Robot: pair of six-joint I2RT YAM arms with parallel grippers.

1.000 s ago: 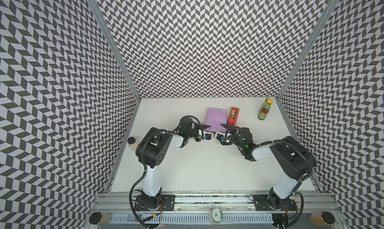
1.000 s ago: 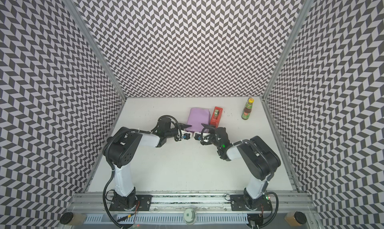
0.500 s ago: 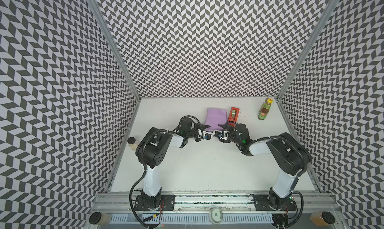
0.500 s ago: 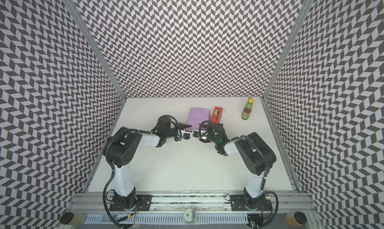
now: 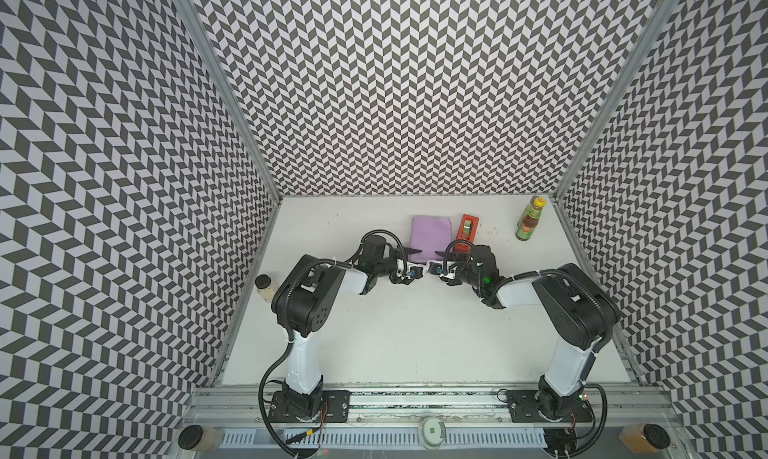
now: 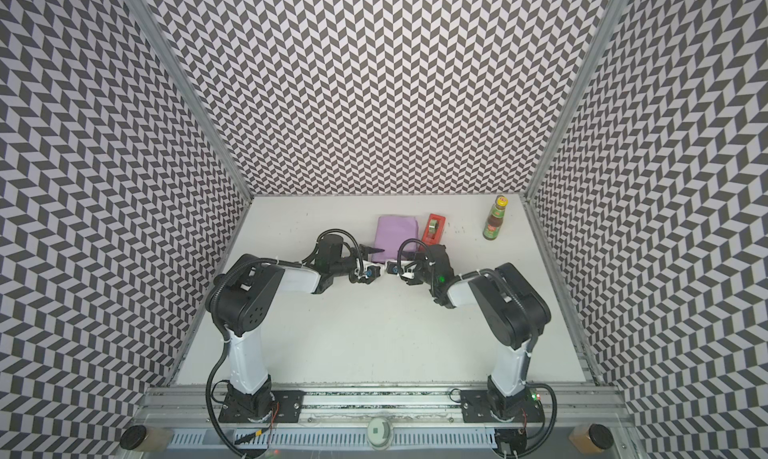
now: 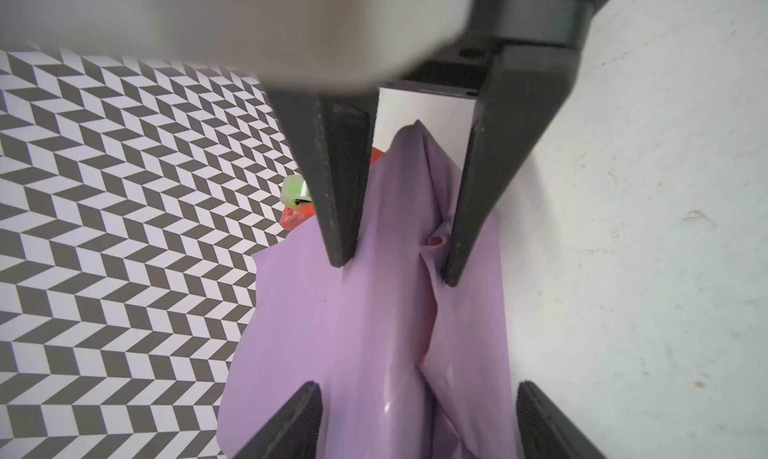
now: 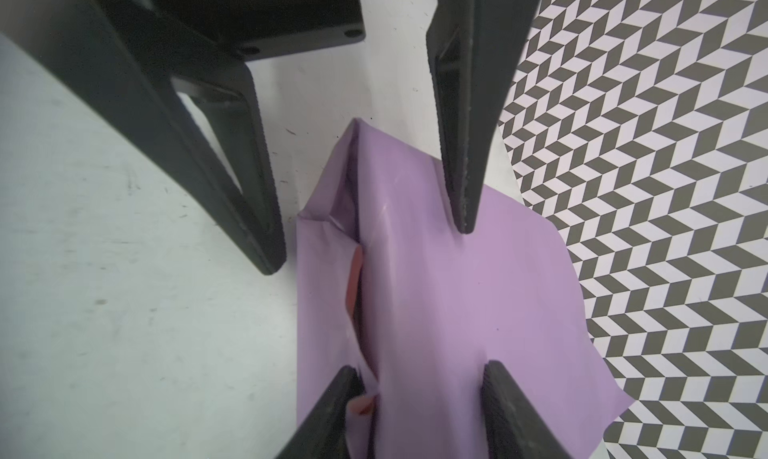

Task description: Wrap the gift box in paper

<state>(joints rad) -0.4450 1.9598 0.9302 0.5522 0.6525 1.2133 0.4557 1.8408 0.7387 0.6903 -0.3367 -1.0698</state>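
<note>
The fold at the parcel's near end [image 7: 429,326] stands open, so I should hold the fold with my left gripper while my right gripper goes to the red tape dispenser [image 5: 468,229].
The lilac paper [image 5: 430,232] [image 6: 395,230] lies folded over the gift box near the back of the table; the box itself is hidden inside. Both grippers meet tip to tip at the parcel's near end. My left gripper [image 5: 417,265] [image 7: 419,386] stands open, its fingers wide on either side of the creased paper [image 7: 374,311] without pinching it. My right gripper [image 5: 432,266] [image 8: 420,369] faces it, and both its fingers [image 8: 332,411] press against the paper [image 8: 457,290] over the parcel's end, beside a raised fold.
A red tape dispenser [image 5: 468,226] [image 6: 434,226] stands right beside the parcel, close to the right arm. A sauce bottle [image 5: 528,220] is upright at the back right. A small jar [image 5: 265,286] sits by the left wall.
My left gripper has let go of the paper and spread wide. My right gripper has narrowed from wide open onto the paper-covered end. The left arm stayed almost in place; the right arm moved a little toward the back of the table.
</note>
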